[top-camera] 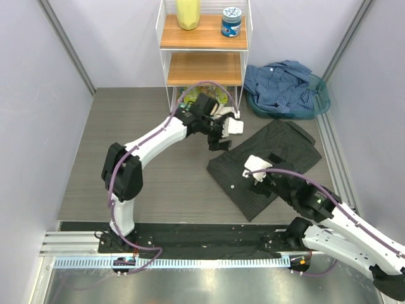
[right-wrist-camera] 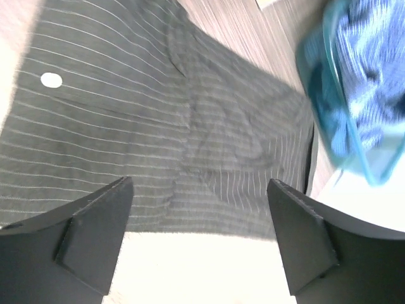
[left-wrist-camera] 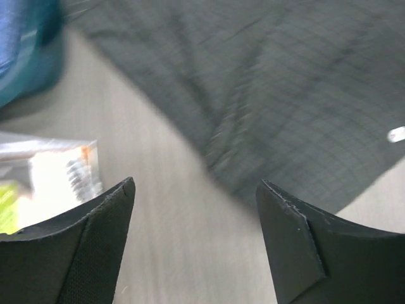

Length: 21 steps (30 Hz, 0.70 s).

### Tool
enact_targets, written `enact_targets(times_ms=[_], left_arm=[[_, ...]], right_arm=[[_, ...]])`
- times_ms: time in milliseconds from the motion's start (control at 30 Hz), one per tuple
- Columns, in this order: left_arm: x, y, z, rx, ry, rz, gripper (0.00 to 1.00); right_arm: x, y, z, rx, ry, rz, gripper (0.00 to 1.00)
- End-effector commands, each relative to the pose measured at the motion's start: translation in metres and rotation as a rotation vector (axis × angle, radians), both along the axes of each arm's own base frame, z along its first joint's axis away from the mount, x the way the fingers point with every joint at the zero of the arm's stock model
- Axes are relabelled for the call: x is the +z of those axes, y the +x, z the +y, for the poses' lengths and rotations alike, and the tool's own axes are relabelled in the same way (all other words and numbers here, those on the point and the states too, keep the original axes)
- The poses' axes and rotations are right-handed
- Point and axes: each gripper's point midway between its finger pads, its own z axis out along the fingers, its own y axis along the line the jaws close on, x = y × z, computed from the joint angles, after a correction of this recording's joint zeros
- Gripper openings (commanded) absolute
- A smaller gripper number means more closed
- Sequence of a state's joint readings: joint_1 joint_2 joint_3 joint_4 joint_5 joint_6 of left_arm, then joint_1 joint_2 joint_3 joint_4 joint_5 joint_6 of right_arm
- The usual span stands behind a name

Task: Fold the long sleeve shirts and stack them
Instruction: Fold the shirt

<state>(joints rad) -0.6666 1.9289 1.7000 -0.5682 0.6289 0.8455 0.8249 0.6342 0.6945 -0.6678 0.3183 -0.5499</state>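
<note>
The charcoal shirt (top-camera: 235, 175) lies at a slant, off toward the teal basket. Next, my right gripper turns its far end (top-camera: 292, 136) around so the shirt is square in the middle before I fold it.
The dark charcoal pinstriped shirt (top-camera: 266, 161) lies folded flat on the grey table, right of centre. It also shows in the left wrist view (left-wrist-camera: 285, 95) and the right wrist view (right-wrist-camera: 158, 126). The blue shirt (top-camera: 281, 82) lies crumpled in a teal basket (top-camera: 316, 104) at the back right, and shows in the right wrist view (right-wrist-camera: 370, 76). My left gripper (top-camera: 216, 142) is open and empty, above bare table just off the charcoal shirt's far left edge (left-wrist-camera: 196, 190). My right gripper (top-camera: 256, 176) is open and empty over the shirt's near part (right-wrist-camera: 199, 190).
A white wire shelf with wooden boards (top-camera: 202, 60) stands at the back centre, holding a yellow container (top-camera: 188, 12) and a blue-lidded jar (top-camera: 231, 22). A green-yellow packet (top-camera: 204, 95) lies under it, behind my left gripper. Walls close both sides.
</note>
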Motion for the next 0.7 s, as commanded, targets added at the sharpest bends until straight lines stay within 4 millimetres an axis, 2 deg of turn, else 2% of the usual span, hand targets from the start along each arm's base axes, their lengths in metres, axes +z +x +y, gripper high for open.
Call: enact_targets(times_ms=[0, 67, 100, 167, 200, 300, 367, 400, 467, 500, 533, 567, 600, 633, 667], left_arm=[[-0.044, -0.042, -0.023, -0.096, 0.135, 0.099, 0.75], [-0.058, -0.041, -0.029, -0.094, 0.172, 0.099, 0.72], [-0.079, -0.041, -0.032, -0.085, 0.217, 0.115, 0.72], [-0.1, -0.041, -0.031, -0.072, 0.272, 0.127, 0.7], [-0.116, -0.04, -0.029, -0.064, 0.308, 0.147, 0.7], [-0.144, -0.054, -0.012, -0.062, 0.419, 0.221, 0.66], [-0.151, -0.063, 0.003, -0.06, 0.481, 0.253, 0.62], [-0.16, -0.077, 0.021, -0.05, 0.533, 0.309, 0.61], [-0.152, -0.093, 0.039, -0.039, 0.548, 0.353, 0.58], [-0.166, -0.113, 0.06, -0.035, 0.595, 0.407, 0.58], [-0.153, -0.121, 0.067, -0.012, 0.575, 0.413, 0.57], [-0.153, -0.131, 0.075, -0.005, 0.582, 0.439, 0.56], [-0.163, -0.151, 0.093, 0.014, 0.622, 0.499, 0.56], [-0.151, -0.156, 0.095, 0.035, 0.593, 0.499, 0.55], [-0.148, -0.169, 0.099, 0.076, 0.588, 0.567, 0.54]], right_arm=[[0.026, 0.017, -0.018, -0.244, 0.107, -0.053, 0.86], [0.029, 0.023, -0.026, -0.311, 0.116, -0.059, 0.8], [0.037, 0.025, -0.027, -0.327, 0.136, -0.068, 0.79], [0.046, 0.031, -0.029, -0.364, 0.161, -0.073, 0.75], [0.046, 0.033, -0.032, -0.389, 0.171, -0.062, 0.74], [0.045, 0.041, -0.035, -0.425, 0.143, -0.042, 0.71], [0.045, 0.046, -0.039, -0.439, 0.103, -0.047, 0.69], [0.045, 0.048, -0.04, -0.442, 0.092, -0.047, 0.68], [0.046, 0.053, -0.045, -0.457, 0.08, -0.056, 0.67], [0.043, 0.054, -0.046, -0.456, 0.073, -0.052, 0.65], [0.04, 0.055, -0.047, -0.452, 0.055, -0.048, 0.65], [0.031, 0.058, -0.046, -0.445, 0.034, -0.032, 0.64], [0.025, 0.059, -0.045, -0.43, 0.017, -0.021, 0.64], [0.019, 0.061, -0.044, -0.42, -0.005, -0.01, 0.61], [0.013, 0.065, -0.038, -0.382, -0.019, -0.002, 0.61]])
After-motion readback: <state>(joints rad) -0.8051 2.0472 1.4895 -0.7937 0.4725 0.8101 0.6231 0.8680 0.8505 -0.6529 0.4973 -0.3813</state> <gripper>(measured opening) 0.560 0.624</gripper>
